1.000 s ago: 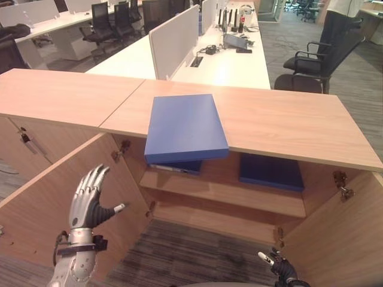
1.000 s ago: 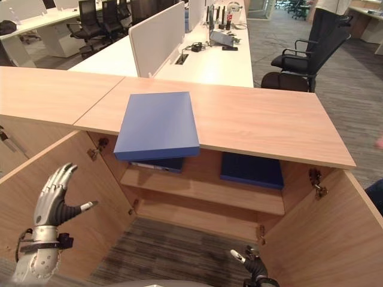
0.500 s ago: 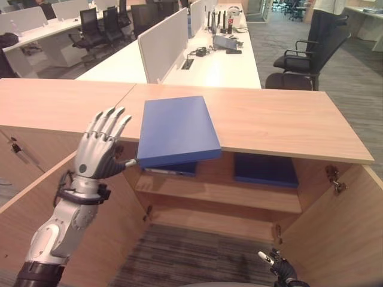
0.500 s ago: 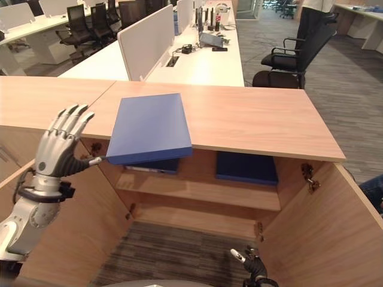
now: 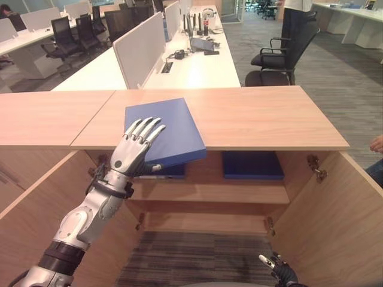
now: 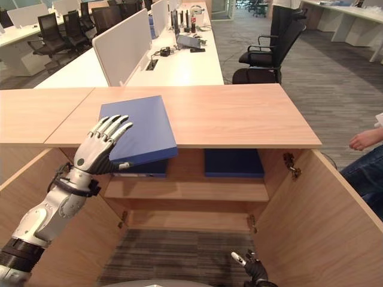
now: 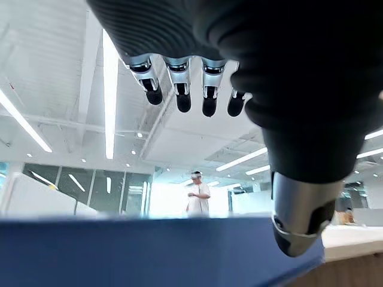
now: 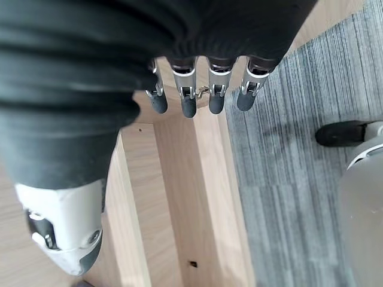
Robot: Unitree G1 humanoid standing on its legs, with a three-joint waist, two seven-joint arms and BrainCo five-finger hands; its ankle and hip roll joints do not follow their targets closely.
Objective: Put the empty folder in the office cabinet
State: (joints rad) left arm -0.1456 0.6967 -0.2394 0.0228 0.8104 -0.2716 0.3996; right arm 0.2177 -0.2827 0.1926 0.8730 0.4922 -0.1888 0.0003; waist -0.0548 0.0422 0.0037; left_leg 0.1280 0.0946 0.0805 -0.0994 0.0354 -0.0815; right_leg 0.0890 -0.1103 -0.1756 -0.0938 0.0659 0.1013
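The folder's upward side [image 5: 164, 131] is plain blue [image 5: 178, 124], so the robot should expect a white label hidden on the folder's bottom side when the robot tips it up.
A blue folder [image 5: 173, 128] lies flat on the wooden cabinet top [image 5: 269, 116], its near end jutting out over the open cabinet. My left hand [image 5: 133, 152] is open at the folder's near left corner, its straight fingers spread above the cover and its thumb below the edge. In the left wrist view the folder [image 7: 149, 251] runs just past the thumb [image 7: 299, 221]. My right hand [image 5: 278, 274] hangs low near the carpet, open and empty, with relaxed fingers [image 8: 188, 98] in the right wrist view.
Both cabinet doors stand wide open, the left door [image 5: 36, 203] and the right door [image 5: 335, 221]. Two blue folders [image 5: 251, 165] [image 5: 170, 171] lie on the inner shelf [image 5: 239, 192]. A person's hand [image 6: 362, 139] shows at the right. Desks and office chairs [image 5: 281, 54] stand behind.
My left hand has risen from beside the left door and moved right to the folder's near left corner. The camera has shifted. The right hand has stayed low.
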